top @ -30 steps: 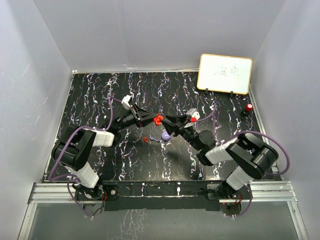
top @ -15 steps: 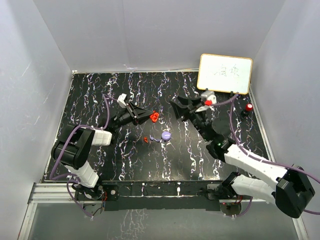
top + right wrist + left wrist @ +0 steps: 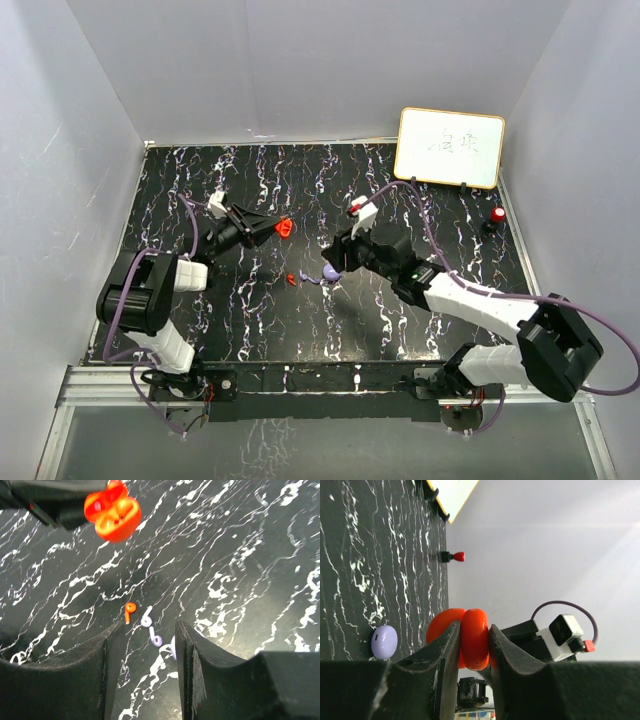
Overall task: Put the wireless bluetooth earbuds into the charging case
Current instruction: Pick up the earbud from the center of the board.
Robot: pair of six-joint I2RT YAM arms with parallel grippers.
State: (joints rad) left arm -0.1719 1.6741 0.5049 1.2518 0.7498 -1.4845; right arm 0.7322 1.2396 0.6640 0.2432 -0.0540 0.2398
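Note:
My open right gripper keeps going to the red earbud (image 3: 128,614), which lies right beside the purple earbuds, until the fingers are on both sides of its round head (image 3: 130,607), and should only then close.
My left gripper (image 3: 474,630) is shut on the red charging case (image 3: 470,639), held off the table with its lid open (image 3: 114,512); it hangs left of centre (image 3: 283,228). One red earbud (image 3: 129,611) and two purple earbuds (image 3: 146,619) lie on the black marbled table, close together (image 3: 291,279). My right gripper (image 3: 148,627) hovers open well above the table, to the right of them, nothing between its fingers (image 3: 112,645). A shut purple case (image 3: 384,642) rests beside the earbuds, half hidden under my right gripper (image 3: 335,262).
A whiteboard (image 3: 449,147) on small stands occupies the back right corner. A small black post with a red top (image 3: 497,215) stands near the right edge. White walls enclose the table (image 3: 200,180) on three sides.
My left gripper has carried the red case leftward. My right arm swung out to the back right, then came back down over the purple case, its jaws a little wider.

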